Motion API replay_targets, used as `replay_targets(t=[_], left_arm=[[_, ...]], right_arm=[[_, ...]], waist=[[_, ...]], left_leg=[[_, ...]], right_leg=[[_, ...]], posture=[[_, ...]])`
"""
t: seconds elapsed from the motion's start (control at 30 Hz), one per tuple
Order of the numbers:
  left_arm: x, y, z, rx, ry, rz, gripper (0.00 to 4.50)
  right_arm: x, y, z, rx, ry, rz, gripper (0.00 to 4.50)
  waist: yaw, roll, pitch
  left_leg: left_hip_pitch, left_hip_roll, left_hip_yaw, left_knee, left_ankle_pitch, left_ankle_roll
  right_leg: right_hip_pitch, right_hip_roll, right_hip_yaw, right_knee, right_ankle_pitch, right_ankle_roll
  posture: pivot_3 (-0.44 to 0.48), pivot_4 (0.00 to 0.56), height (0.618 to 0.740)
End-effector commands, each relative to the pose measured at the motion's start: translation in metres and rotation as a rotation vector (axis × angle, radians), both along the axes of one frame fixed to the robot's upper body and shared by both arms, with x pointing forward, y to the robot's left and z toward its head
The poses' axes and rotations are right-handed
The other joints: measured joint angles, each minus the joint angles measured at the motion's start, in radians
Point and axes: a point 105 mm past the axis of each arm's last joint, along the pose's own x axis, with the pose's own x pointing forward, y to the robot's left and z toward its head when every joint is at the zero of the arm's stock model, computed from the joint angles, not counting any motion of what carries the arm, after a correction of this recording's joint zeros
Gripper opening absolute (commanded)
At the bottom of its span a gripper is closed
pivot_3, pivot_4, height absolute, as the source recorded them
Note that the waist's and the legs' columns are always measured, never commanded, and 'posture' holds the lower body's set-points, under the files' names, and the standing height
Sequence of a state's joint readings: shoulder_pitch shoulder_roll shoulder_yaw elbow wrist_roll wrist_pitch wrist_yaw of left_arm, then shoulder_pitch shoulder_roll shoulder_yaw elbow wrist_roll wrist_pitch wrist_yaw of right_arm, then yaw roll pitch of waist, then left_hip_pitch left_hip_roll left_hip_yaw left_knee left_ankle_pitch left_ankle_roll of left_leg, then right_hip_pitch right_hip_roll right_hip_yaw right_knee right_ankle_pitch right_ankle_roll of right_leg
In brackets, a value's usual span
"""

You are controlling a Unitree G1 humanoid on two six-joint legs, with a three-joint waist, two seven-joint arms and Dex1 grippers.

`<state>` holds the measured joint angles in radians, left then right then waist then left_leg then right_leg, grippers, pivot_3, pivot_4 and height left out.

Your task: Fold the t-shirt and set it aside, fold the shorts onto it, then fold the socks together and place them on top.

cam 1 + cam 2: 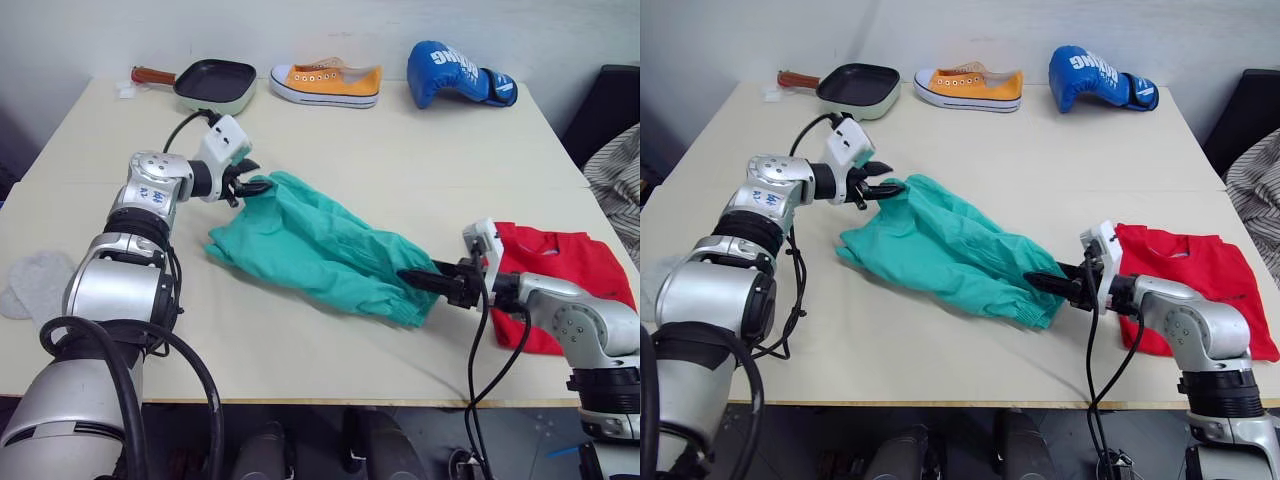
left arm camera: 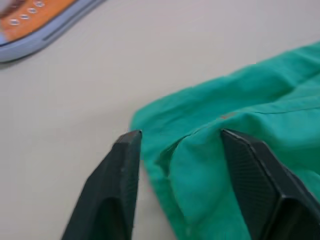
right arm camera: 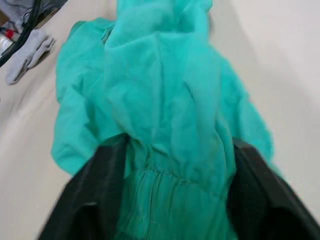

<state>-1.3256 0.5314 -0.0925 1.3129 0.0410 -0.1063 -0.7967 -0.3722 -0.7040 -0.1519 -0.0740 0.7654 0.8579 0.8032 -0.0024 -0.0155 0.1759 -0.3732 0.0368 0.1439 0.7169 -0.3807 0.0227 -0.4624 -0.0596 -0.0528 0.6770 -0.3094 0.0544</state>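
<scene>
My gripper will spread the shorts flat, and the gathered waistband [image 1: 414, 304] should stay puckered while the cloth smooths out, because tight ruffles [image 3: 167, 197] run along the waistband's seam.
The teal-green shorts [image 1: 320, 250] lie stretched across the middle of the table. My left gripper [image 1: 258, 186] is at their far left corner. In the left wrist view its fingers stand apart, open, with that corner of the shorts [image 2: 240, 130] between them. My right gripper [image 1: 408, 277] is at the gathered waistband end near the front, also open, its fingers [image 3: 100, 185] straddling the bunched fabric [image 3: 170, 115]. The red t-shirt [image 1: 560, 265] lies folded at the right, behind my right arm. The light grey socks [image 1: 35, 285] rest at the table's left edge.
Along the far edge stand a dark frying pan [image 1: 213, 84], an orange sneaker [image 1: 328, 84] and a blue boxing glove [image 1: 455, 73]. A black chair and striped cloth [image 1: 615, 175] sit beyond the table's right side.
</scene>
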Motion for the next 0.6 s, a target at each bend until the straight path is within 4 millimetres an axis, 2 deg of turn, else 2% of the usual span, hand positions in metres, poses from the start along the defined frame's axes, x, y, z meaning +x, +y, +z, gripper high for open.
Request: replay_targets(t=[0.03, 0.07, 0.1, 0.17, 0.2, 0.27, 0.37, 0.43, 0.6], left_arm=[[0.001, 0.012, 0.042, -0.135, -0.109, 0.043, 3.83], [-0.002, 0.010, 0.049, -0.163, -0.120, 0.004, 4.11], [-0.005, 0.009, 0.053, -0.179, -0.127, -0.025, 4.11], [-0.020, -0.003, 0.055, -0.188, -0.098, -0.198, 4.11], [-0.026, -0.007, 0.055, -0.179, -0.088, -0.264, 4.11], [-0.041, -0.016, 0.039, -0.090, -0.054, -0.409, 4.11], [-0.061, -0.032, 0.004, 0.045, 0.005, -0.562, 3.49], [-0.065, -0.041, -0.015, 0.093, 0.035, -0.591, 2.89], [-0.052, -0.052, -0.050, 0.173, 0.072, -0.515, 1.23]], right_arm=[[0.000, -0.016, 0.037, -0.033, -0.159, -0.044, 3.94], [-0.004, -0.014, 0.046, -0.042, -0.198, -0.022, 3.94], [-0.007, -0.012, 0.051, -0.048, -0.224, -0.005, 3.94], [-0.016, 0.002, 0.060, -0.081, -0.284, 0.059, 3.94], [-0.020, 0.008, 0.062, -0.088, -0.304, 0.082, 3.94], [-0.027, 0.030, 0.065, -0.094, -0.345, 0.150, 3.94], [-0.033, 0.063, 0.056, -0.169, -0.410, 0.255, 2.94], [-0.027, 0.078, 0.043, -0.241, -0.434, 0.285, 2.28], [0.000, 0.100, 0.016, -0.337, -0.445, 0.260, 0.45]], waist=[[0.000, 0.000, 0.000], [0.000, 0.000, 0.000], [0.000, 0.000, 0.000], [0.000, 0.000, 0.000], [0.000, 0.000, 0.000], [-0.001, 0.000, 0.000], [-0.004, 0.001, -0.001], [-0.006, 0.001, -0.001], [0.000, 0.000, 0.000]], left_leg=[[0.000, 0.000, 0.000, 0.000, 0.000, 0.000], [0.000, 0.000, 0.000, 0.000, 0.000, 0.000], [0.000, -0.001, 0.000, 0.000, 0.000, 0.000], [0.000, -0.001, 0.000, 0.000, 0.000, 0.000], [0.000, -0.001, 0.000, 0.000, 0.000, 0.000], [0.000, -0.001, 0.000, 0.000, 0.000, 0.000], [0.003, -0.001, 0.001, 0.000, 0.000, 0.000], [0.003, -0.001, 0.001, 0.000, 0.000, 0.000], [0.002, -0.001, 0.001, 0.002, 0.000, 0.000]], right_leg=[[0.000, 0.000, 0.000, 0.000, 0.000, 0.000], [0.000, 0.000, 0.000, 0.000, 0.000, 0.000], [0.000, 0.000, -0.001, 0.000, 0.000, 0.000], [0.000, 0.000, -0.002, 0.000, 0.000, 0.000], [0.000, 0.000, -0.003, 0.000, 0.000, 0.000], [0.000, 0.001, -0.004, 0.000, 0.000, 0.000], [0.002, 0.000, -0.004, 0.000, 0.000, 0.000], [0.002, 0.000, -0.003, 0.001, 0.000, 0.000], [0.001, -0.001, -0.002, 0.000, 0.000, 0.000]], posture=[[0.000, 0.150, 0.740], [0.000, 0.150, 0.740], [0.000, 0.150, 0.740], [0.000, 0.150, 0.740], [0.000, 0.150, 0.740], [0.000, 0.150, 0.740], [0.000, 0.150, 0.740], [0.000, 0.150, 0.740], [0.000, 0.150, 0.740]])
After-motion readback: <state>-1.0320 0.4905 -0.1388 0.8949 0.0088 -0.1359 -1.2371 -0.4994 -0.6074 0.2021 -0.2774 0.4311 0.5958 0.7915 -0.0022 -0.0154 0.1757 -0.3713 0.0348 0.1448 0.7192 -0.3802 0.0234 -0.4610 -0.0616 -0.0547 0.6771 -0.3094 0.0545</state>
